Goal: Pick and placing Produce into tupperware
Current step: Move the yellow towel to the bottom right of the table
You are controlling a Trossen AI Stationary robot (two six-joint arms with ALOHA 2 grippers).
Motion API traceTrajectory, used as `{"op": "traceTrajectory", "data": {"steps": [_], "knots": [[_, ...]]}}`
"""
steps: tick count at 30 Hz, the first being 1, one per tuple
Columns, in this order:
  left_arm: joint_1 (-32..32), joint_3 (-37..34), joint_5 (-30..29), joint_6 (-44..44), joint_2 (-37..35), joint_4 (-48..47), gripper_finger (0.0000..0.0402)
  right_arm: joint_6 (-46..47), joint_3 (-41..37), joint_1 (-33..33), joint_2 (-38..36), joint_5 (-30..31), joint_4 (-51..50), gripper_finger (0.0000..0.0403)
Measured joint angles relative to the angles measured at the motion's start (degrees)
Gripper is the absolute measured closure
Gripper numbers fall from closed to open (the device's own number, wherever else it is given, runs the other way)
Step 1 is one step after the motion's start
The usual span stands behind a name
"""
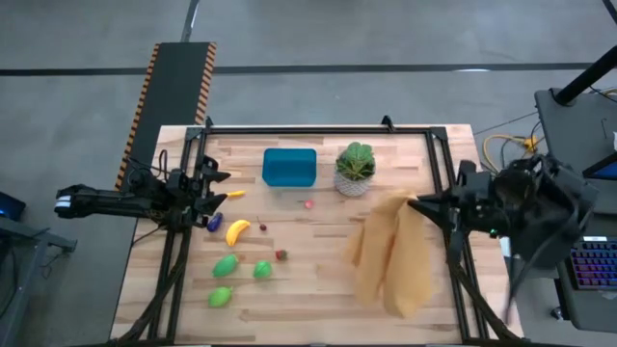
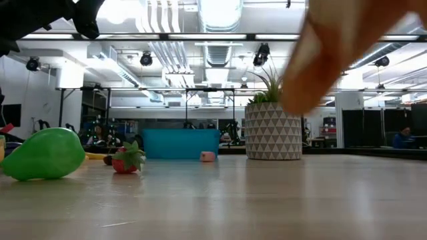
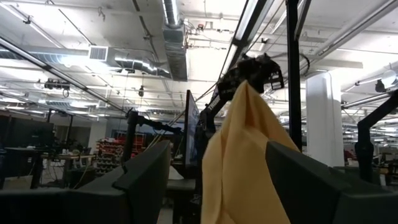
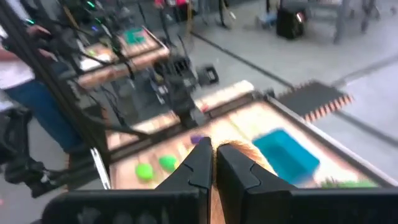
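Note:
The tan-yellow cloth [image 1: 392, 258] is hanging clear of the produce over open wood [image 1: 340, 287]. My right gripper should keep lowering the cloth until it lies there, and then let go.
The teal tupperware [image 1: 289, 167] stands on the table's far middle, next to a potted plant [image 1: 356, 169]. The produce lies on the left half: a yellow banana [image 1: 237, 231], green pieces [image 1: 226, 264] [image 1: 262, 270] [image 1: 220, 296], a red strawberry [image 1: 281, 254] and a purple piece [image 1: 213, 223]. My right gripper [image 1: 416, 202] is high over the table's right side, shut on a tan-yellow cloth [image 1: 393, 255]. My left gripper [image 1: 220, 188] waits open at the left edge, touching nothing. My right gripper pinches the cloth's bunched top end [image 3: 247, 87] between its two shut fingers [image 4: 205, 165]. It comes from the table's right side, roughly level. The cloth hangs slack below the fingers, and its lower end [image 2: 303, 100] is clear of the table.
A small pink piece [image 1: 308, 203] lies in front of the tupperware, and a tiny yellow one [image 1: 235, 194] sits near my left gripper. A black frame [image 1: 318, 128] rims the table. The near middle of the tabletop [image 1: 308, 308] is bare wood.

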Motion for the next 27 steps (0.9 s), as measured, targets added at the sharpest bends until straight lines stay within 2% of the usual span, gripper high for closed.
{"op": "traceTrajectory", "data": {"steps": [2,5,7,12,18,27], "knots": [[0.0,0.0,0.0,0.0,0.0,-0.2,0.0152,8.6,-0.3,0.6,1.0,-0.8,-4.9,0.0394],[0.0,0.0,0.0,0.0,0.1,-0.2,0.0152,8.7,-2.6,0.9,1.7,-5.6,-2.4,0.0394],[0.0,0.0,0.0,0.0,0.1,-0.5,0.0152,12.8,-3.5,0.9,2.8,-8.6,-5.0,0.0394],[0.0,0.0,0.0,0.0,0.3,-1.0,0.0152,19.4,-10.1,0.8,3.6,-16.8,-4.3,0.0394],[0.0,0.0,-0.1,-0.2,0.3,-1.1,0.0152,22.7,-21.7,0.7,3.2,-21.5,-4.4,0.0394],[0.0,0.0,-0.1,-0.2,0.3,-1.0,0.0152,26.3,-41.4,0.8,3.7,-40.1,-4.5,0.0394]]}}
